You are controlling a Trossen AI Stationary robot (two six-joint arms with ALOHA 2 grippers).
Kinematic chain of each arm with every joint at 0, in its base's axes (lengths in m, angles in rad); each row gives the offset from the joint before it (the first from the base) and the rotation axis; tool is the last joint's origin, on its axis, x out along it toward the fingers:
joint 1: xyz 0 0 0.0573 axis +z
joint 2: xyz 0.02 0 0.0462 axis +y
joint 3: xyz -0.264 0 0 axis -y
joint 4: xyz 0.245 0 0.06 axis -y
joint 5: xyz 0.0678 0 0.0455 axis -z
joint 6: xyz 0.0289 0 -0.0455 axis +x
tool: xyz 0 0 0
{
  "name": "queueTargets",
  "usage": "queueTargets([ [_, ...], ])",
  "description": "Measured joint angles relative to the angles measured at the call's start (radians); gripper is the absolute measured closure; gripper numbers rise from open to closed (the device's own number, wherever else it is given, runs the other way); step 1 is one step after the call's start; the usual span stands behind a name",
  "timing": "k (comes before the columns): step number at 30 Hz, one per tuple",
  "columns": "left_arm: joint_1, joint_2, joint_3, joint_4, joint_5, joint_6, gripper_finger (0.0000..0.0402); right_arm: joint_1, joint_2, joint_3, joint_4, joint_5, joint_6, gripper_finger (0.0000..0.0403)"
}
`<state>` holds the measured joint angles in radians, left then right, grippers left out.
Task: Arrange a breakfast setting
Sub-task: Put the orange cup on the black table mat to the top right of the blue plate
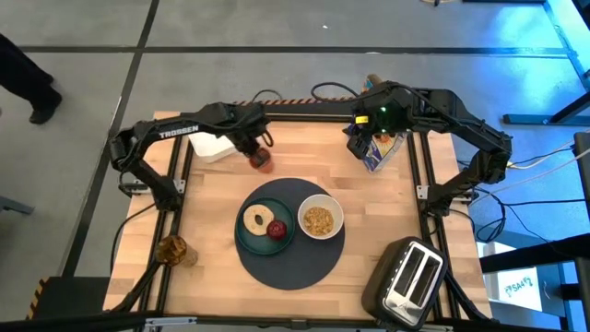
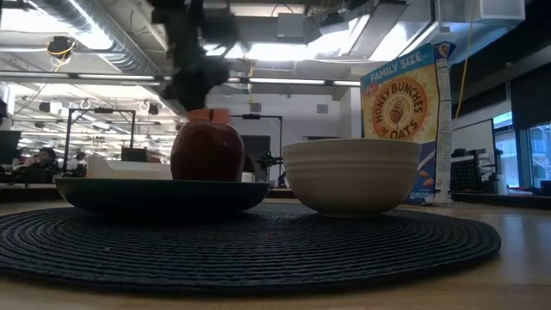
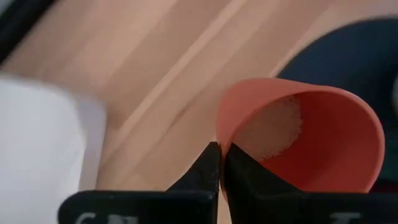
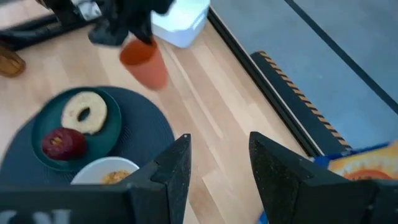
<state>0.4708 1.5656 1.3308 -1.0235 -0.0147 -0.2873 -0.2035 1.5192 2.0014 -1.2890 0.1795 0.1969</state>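
Observation:
The robot's left gripper should keep taking the orange cup (image 1: 264,164) to the mat's far edge (image 1: 287,185) until the cup's base stands there, since the cup hangs with its opening up and that edge is free.
A dark-navy round mat (image 1: 293,260) lies mid-table. On it stand a teal plate (image 1: 245,238) with a bagel (image 1: 255,221) and a red apple (image 1: 277,229), and a white bowl (image 1: 320,220) holding cereal. My left gripper (image 1: 253,146) is shut on a small orange cup (image 1: 263,160) just beyond the mat's far left edge. The cup also shows in the right wrist view (image 4: 144,62) and in the low view (image 2: 211,114) behind the apple (image 2: 207,151). My right gripper (image 4: 217,149) is open and empty, above the table's far right. No cutlery shows. My left gripper holds the orange cup by its rim (image 3: 219,127), on the side nearest the wrist. One finger (image 3: 245,177) is inside the cup and one (image 3: 205,171) outside, with the wall pinched between them. The fingers come from above, pointing down. The cup hangs mouth up, clear of the table.
A cereal box (image 1: 383,149) stands at the far right beside my right gripper. A white container (image 1: 212,146) sits at the far left. A toaster (image 1: 410,277) is at the near right, and an amber glass (image 1: 173,249) at the near left.

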Motion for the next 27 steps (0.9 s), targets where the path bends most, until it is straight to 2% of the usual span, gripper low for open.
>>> queueTargets([
  [7,-0.109,0.180,0.216,-0.011,-0.025,-0.018,0.0399,0.000,0.000,0.000,0.022,-0.016,0.039,0.0251],
  [13,-0.167,0.328,0.356,-0.093,-0.020,0.007,0.0398,0.000,-0.004,0.000,-0.104,-0.024,0.124,0.0251],
  [18,-0.196,0.391,0.370,-0.113,-0.017,0.032,0.0398,0.015,-0.012,0.000,-0.193,-0.048,0.174,0.0251],
  [27,-0.213,0.442,0.370,-0.114,0.038,0.028,0.0386,0.104,-0.013,0.001,-0.202,0.014,0.190,0.0251],
])
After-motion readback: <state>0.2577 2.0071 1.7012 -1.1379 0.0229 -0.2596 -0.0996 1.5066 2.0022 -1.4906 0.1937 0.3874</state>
